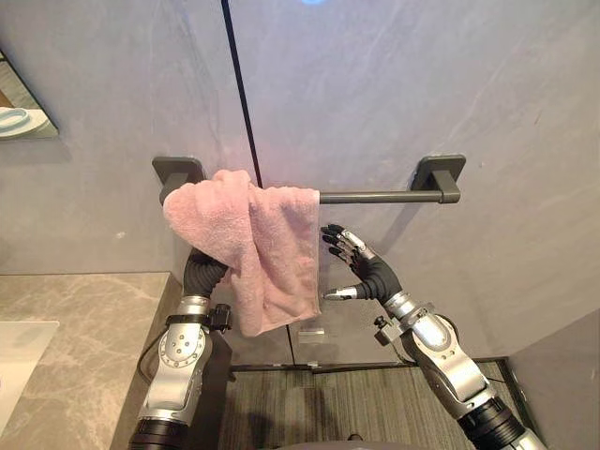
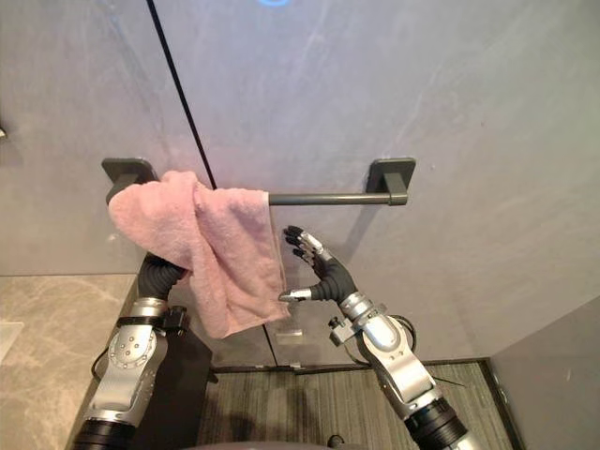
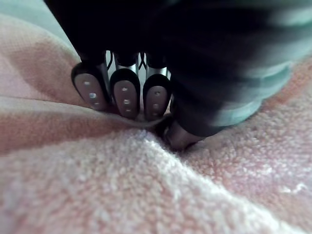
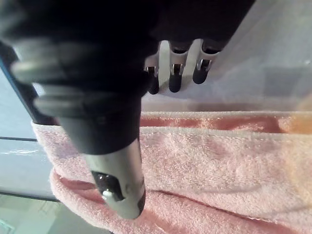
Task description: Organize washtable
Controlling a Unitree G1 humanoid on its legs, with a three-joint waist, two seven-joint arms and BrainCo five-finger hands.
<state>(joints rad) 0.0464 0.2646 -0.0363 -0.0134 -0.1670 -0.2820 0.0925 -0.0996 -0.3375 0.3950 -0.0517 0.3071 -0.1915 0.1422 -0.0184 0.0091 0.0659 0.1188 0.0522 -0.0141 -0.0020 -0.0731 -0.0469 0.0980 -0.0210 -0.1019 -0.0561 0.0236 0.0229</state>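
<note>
My gripper is going to pull the edge of the pink towel (image 1: 289, 246) sideways. The towel hangs bunched in loose folds (image 1: 236, 217), so I expect it to spread across most of the towel bar.
A pink towel (image 1: 255, 246) hangs bunched over the left end of a dark towel bar (image 1: 375, 197) on the grey wall. My left arm reaches up from below, and the towel covers the hand in the eye views. In the left wrist view my left hand (image 3: 127, 93) has its fingers and thumb curled, pinching a fold of the towel (image 3: 97, 185). My right hand (image 1: 371, 273) is open just right of the towel's hanging edge, fingers spread, with the thumb pointing at the cloth. In the right wrist view its thumb (image 4: 119, 192) lies close in front of the towel (image 4: 219, 161).
The right half of the bar is bare up to its bracket (image 1: 441, 174). A marble counter (image 1: 94, 337) with a white basin (image 1: 17, 361) lies at lower left. A mirror edge (image 1: 21, 111) shows at upper left. Grey floor (image 1: 319, 403) lies below.
</note>
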